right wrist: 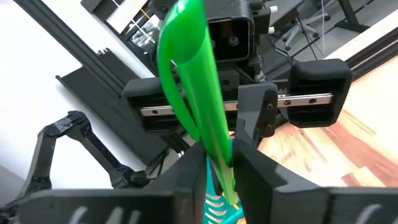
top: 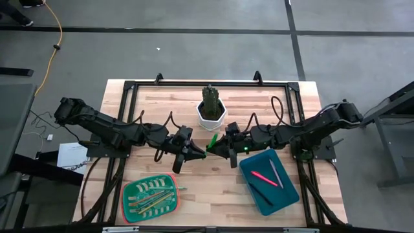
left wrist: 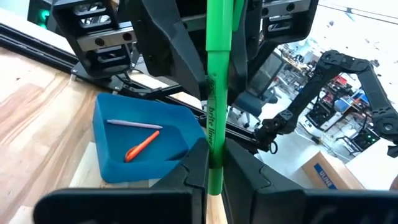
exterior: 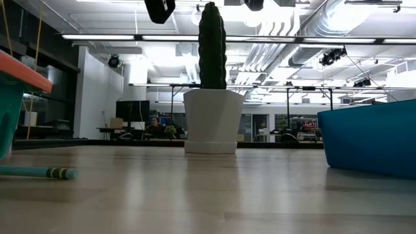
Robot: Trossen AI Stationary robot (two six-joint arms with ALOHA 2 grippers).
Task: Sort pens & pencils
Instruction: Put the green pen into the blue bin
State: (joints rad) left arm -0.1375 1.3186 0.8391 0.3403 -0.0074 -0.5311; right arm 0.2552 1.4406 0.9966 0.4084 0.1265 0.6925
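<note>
I have both grippers shut on the green pen, so I should open my left gripper and back it off before my right gripper carries the pen to the blue bin.
A bright green pen hangs in the air over the table's middle, just in front of the cactus pot, between my two grippers. My left gripper comes from the left and my right gripper from the right; both are shut on this pen. A pink-red pen and a pale grey pen lie in the blue bin at near right. Several pencils lie in the green tray at near left. One teal pencil lies on the table beside the tray. My left gripper pinches the green pen's shaft between its two fingers, which lie across the pen. The pen is lifted clear of the table and sticks out past the fingers toward the right gripper. My right gripper pinches the same pen's shaft between its two fingers, across the pen, close to the left gripper's fingers. The pen's rounded end stands out beyond the fingers, off the table.
A white pot with a dark cactus stands at the table's far middle, just behind both grippers. A black frame runs around the table's edges. Bare wood lies between the tray and the bin at the near edge.
</note>
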